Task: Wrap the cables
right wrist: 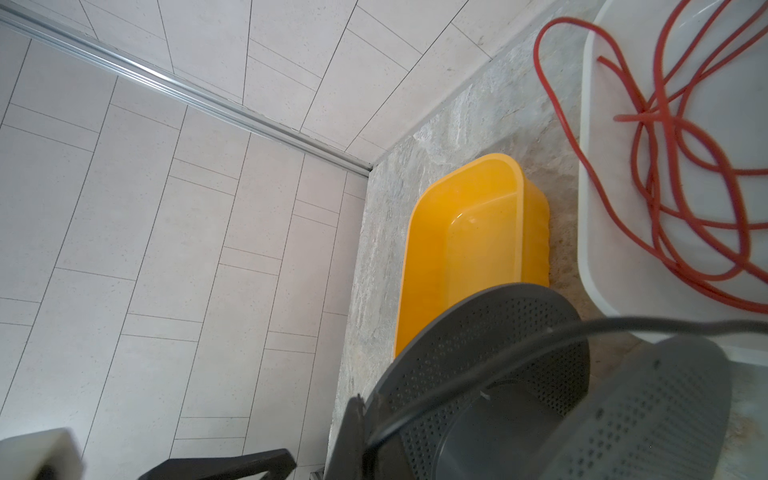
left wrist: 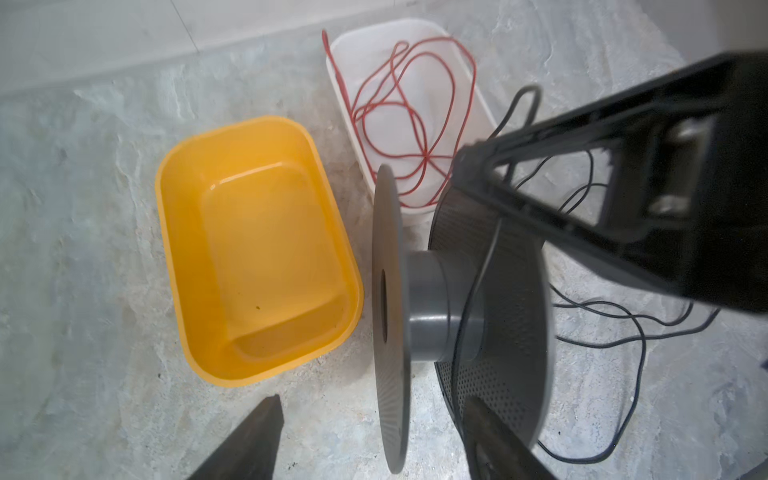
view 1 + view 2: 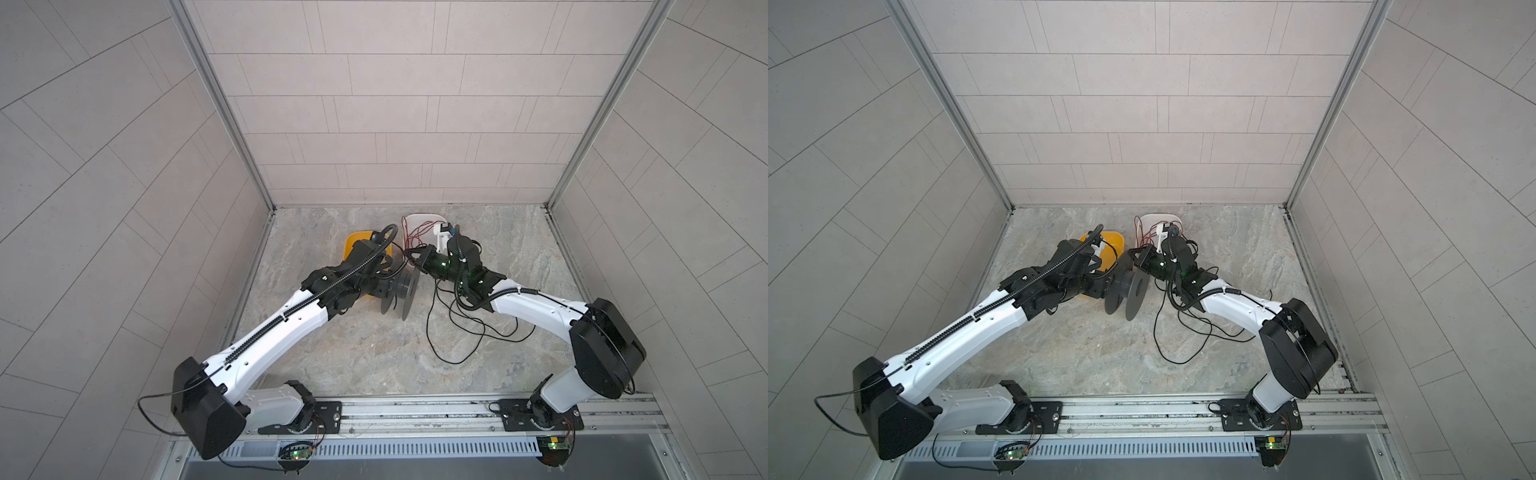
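Note:
A strand lies across the hub [image 2: 464, 312], so the black cable should trail up from the loose loops when the robot lifts the dark grey spool [image 3: 406, 294].
A thin black cable [image 3: 457, 332] [image 3: 1183, 332] lies in loose loops on the stone floor under my right arm. One strand [image 2: 469, 299] runs up and around the hub of a dark grey spool [image 2: 436, 307] [image 3: 399, 291] standing on its flanges. My right gripper [image 1: 361, 436] [image 3: 415, 257] is shut on the cable [image 1: 498, 353] just above the perforated flange. My left gripper [image 2: 374, 440] is open at the spool. The thin flange stands between its fingers without touching them. One finger overlaps the perforated flange; contact cannot be told.
A bare yellow tub [image 3: 353, 241] [image 2: 257, 249] [image 1: 478, 232] sits right behind the spool. Beside it a white tray [image 2: 365, 45] [image 1: 590, 208] holds a tangled red wire [image 1: 642, 114]. Tiled walls close in on three sides.

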Controlling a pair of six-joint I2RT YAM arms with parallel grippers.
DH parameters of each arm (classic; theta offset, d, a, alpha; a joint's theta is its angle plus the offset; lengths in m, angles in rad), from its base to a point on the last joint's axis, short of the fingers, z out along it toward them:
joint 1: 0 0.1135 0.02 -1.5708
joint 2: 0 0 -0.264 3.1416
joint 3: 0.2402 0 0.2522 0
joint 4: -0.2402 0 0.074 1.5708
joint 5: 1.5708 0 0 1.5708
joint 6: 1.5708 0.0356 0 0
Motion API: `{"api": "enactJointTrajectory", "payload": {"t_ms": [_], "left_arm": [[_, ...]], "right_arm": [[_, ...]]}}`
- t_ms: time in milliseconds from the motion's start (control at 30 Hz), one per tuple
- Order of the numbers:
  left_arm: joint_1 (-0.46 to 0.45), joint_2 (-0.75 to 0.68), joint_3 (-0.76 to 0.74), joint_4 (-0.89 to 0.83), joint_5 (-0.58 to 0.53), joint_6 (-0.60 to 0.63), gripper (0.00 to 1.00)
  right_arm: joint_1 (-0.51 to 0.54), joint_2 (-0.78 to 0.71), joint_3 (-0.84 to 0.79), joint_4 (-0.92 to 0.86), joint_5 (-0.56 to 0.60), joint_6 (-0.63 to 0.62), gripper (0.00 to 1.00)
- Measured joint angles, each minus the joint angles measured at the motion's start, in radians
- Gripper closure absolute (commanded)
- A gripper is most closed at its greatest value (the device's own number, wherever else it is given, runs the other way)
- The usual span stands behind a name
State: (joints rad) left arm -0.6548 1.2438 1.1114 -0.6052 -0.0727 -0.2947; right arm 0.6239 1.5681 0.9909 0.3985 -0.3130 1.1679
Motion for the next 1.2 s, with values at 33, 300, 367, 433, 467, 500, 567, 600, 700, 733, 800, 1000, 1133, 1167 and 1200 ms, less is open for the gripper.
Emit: {"api": "enactJointTrajectory", "payload": {"t_ms": [33, 300, 367, 433, 467, 500, 567, 600, 700, 733, 800, 1000, 1133, 1167, 1200], "left_arm": [[0.011, 0.0, -0.014, 0.004, 0.011, -0.005, 0.24], [0.04, 0.004, -0.042, 0.064, 0.08, -0.023, 0.25], [0.04, 0.005, -0.053, 0.093, 0.104, -0.024, 0.26], [0.04, 0.005, -0.077, 0.121, 0.126, -0.027, 0.28], [0.04, 0.005, -0.091, 0.135, 0.137, -0.028, 0.3], [0.04, 0.007, -0.104, 0.145, 0.143, -0.029, 0.31], [0.04, 0.013, -0.116, 0.152, 0.156, -0.03, 0.32], [0.04, 0.021, -0.116, 0.157, 0.16, -0.03, 0.33], [0.04, 0.043, -0.116, 0.18, 0.163, -0.029, 0.36], [0.04, 0.05, -0.116, 0.185, 0.163, -0.029, 0.37], [0.041, 0.062, -0.116, 0.196, 0.164, -0.03, 0.4], [0.042, 0.08, -0.116, 0.217, 0.163, -0.031, 0.51], [0.042, 0.095, -0.116, 0.219, 0.158, -0.031, 0.58], [0.042, 0.1, -0.116, 0.219, 0.158, -0.031, 0.6], [0.042, 0.104, -0.116, 0.219, 0.157, -0.033, 0.62]], "right_arm": [[0.003, 0.008, 0.002, 0.006, 0.003, 0.003, 1.0], [0.017, 0.049, 0.036, 0.034, 0.033, 0.002, 1.0], [0.018, 0.049, 0.037, 0.032, 0.044, -0.005, 1.0], [0.018, 0.049, 0.04, 0.026, 0.053, -0.009, 1.0], [0.018, 0.049, 0.042, 0.021, 0.057, -0.012, 1.0], [0.018, 0.05, 0.044, 0.018, 0.06, -0.014, 1.0], [0.018, 0.056, 0.051, 0.019, 0.064, -0.016, 1.0], [0.018, 0.06, 0.052, 0.023, 0.066, -0.016, 1.0], [0.018, 0.071, 0.056, 0.043, 0.068, -0.012, 1.0], [0.018, 0.075, 0.059, 0.047, 0.067, -0.011, 1.0], [0.018, 0.077, 0.06, 0.054, 0.067, -0.008, 1.0], [0.018, 0.078, 0.06, 0.055, 0.068, -0.005, 1.0], [0.018, 0.078, 0.06, 0.061, 0.067, -0.004, 1.0], [0.018, 0.078, 0.06, 0.063, 0.067, -0.004, 1.0], [0.018, 0.078, 0.06, 0.067, 0.067, -0.003, 1.0]]}}
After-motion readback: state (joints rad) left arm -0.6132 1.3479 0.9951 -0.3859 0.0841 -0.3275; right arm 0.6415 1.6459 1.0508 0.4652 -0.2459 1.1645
